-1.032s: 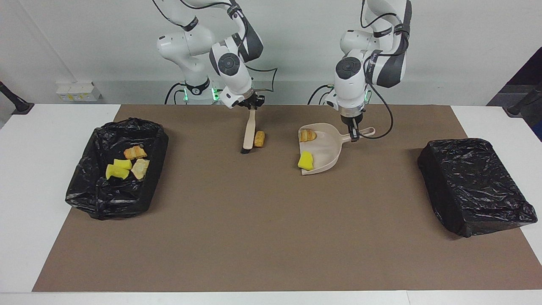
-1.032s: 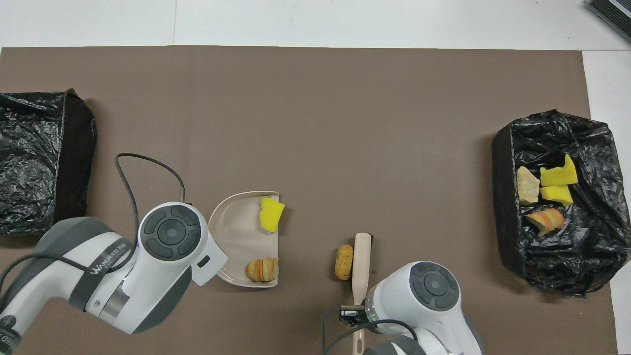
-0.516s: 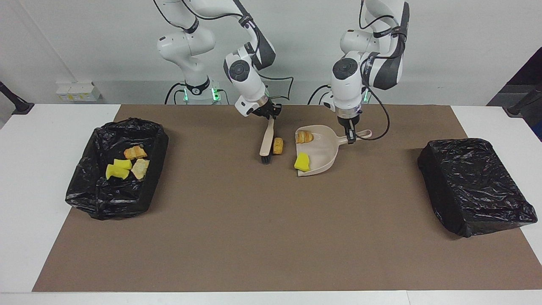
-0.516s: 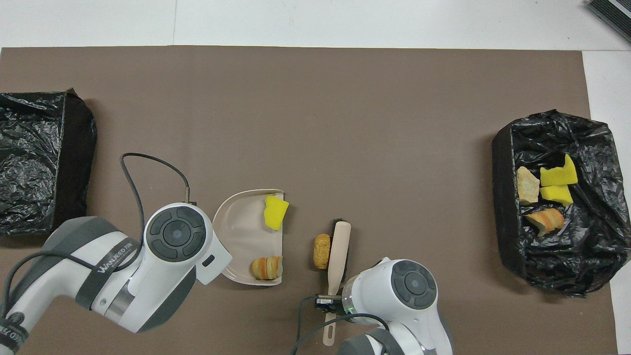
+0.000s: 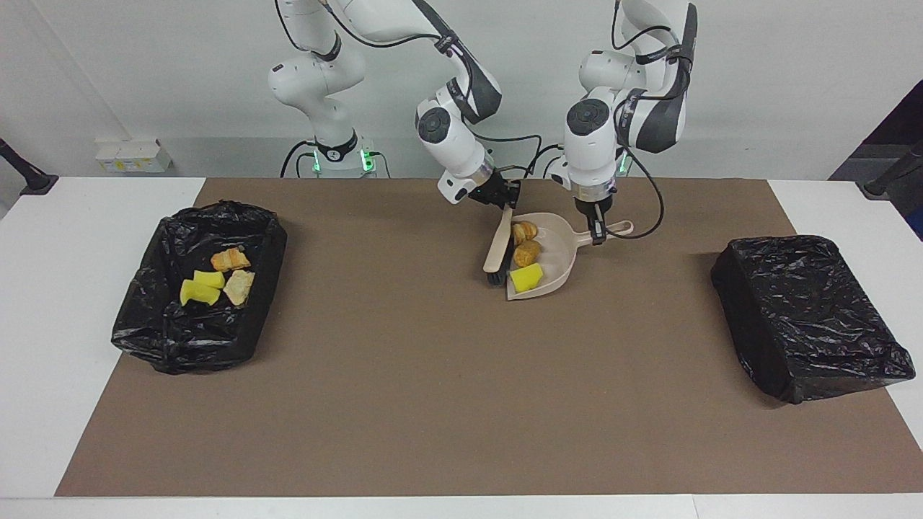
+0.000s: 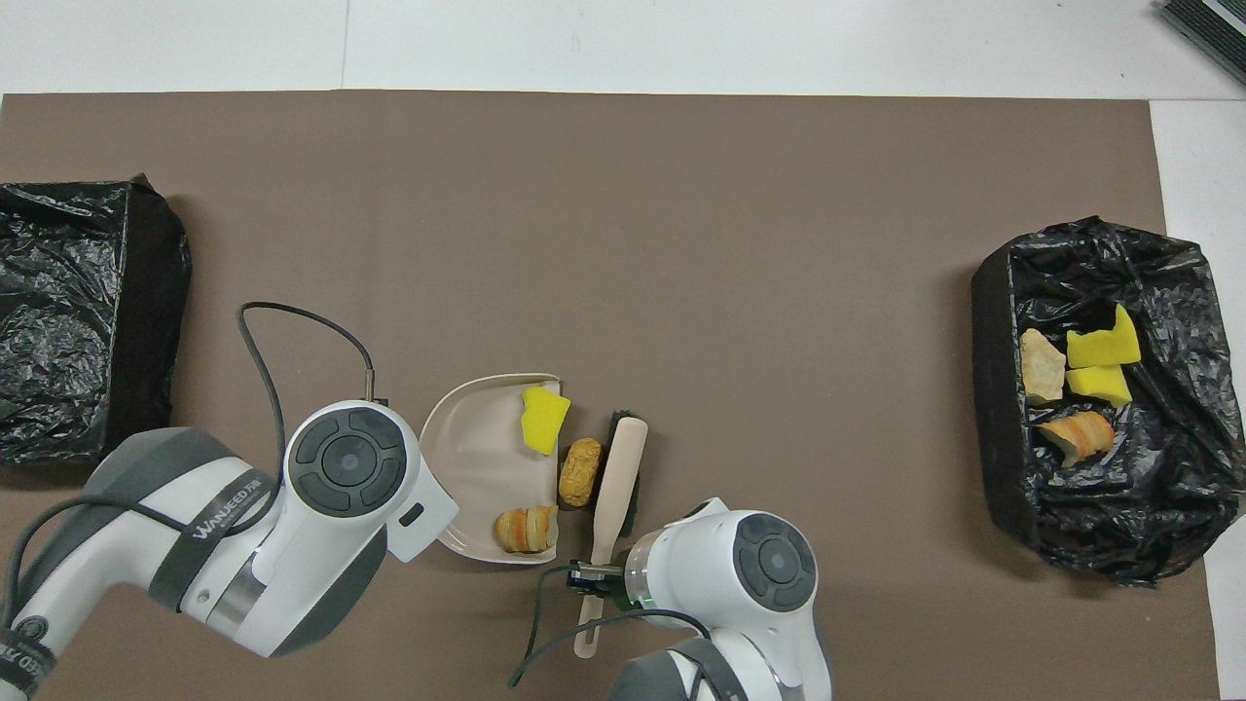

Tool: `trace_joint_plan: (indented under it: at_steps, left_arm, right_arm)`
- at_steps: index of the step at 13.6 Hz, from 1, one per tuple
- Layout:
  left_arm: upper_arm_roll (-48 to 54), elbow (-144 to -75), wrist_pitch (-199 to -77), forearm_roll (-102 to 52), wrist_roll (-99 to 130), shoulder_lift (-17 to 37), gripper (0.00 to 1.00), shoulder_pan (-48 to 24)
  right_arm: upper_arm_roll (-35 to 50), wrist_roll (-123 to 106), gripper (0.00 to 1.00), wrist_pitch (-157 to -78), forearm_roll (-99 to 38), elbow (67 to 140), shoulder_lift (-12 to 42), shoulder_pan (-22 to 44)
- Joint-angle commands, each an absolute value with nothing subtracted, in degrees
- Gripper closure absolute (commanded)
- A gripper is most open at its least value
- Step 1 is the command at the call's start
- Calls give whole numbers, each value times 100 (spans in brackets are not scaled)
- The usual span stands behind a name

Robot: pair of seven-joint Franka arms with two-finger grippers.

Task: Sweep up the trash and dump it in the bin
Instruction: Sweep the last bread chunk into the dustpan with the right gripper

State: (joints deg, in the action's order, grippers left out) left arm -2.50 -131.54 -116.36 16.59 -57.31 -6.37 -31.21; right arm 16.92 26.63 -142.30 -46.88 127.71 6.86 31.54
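Observation:
The tan bread piece (image 6: 579, 472) is at the dustpan's open edge, so my right gripper should use the brush to push it farther into the pan (image 6: 502, 465) before my left gripper lifts.
My left gripper (image 5: 597, 232) is shut on the handle of the beige dustpan (image 5: 559, 252), which rests on the brown mat. A striped bread piece (image 5: 523, 231) and a yellow sponge wedge (image 5: 526, 277) lie in the pan. A tan bread piece (image 5: 527, 253) sits at the pan's open lip (image 6: 580, 471). My right gripper (image 5: 502, 200) is shut on the beige brush (image 5: 497, 249), whose bristles touch the mat right beside that piece (image 6: 620, 467). The black bin (image 5: 144, 324) at the right arm's end holds several more yellow and tan pieces (image 5: 216, 277).
A second black-bagged bin (image 5: 807, 317) stands at the left arm's end of the table (image 6: 68, 321). The brown mat (image 5: 433, 396) covers the white table. A cable loops from the left arm over the mat near the dustpan (image 6: 292, 316).
My right gripper has swept the brush toward the dustpan, pushing the tan bread piece up to the pan's lip. The dustpan has shifted slightly toward the brush.

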Motion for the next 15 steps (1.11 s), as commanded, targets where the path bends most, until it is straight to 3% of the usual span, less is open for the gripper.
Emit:
trace_joint_plan:
  at_steps: [1,4,10,13,15]
  left_arm:
    - [-316,-13254,-11725,1714,-5625,-685,100,-3199]
    - [-316,-13271,-11707,1714,-5651,-694,100,-3199]
    - [-316,-13324,-12215,1337,-5809,-650,100,-2787]
    - [-316,-13351,-12427,1012,-5949,-659,100,-2611]
    - [-325,-13350,-12367,967,-6151,-668,100,-2593]
  right_arm:
    - [1714,2716,100,-14142,-4764,12507,730,3172]
    - [1653,2716,100,-13442,-4415,12586,432,3121]
    - [1635,2988,100,-10946,-2210,12568,-395,2488]
    - [1635,2979,100,-10425,-1601,12621,-527,2435]
    - [1652,2909,100,-10493,-1556,12857,-589,2303]
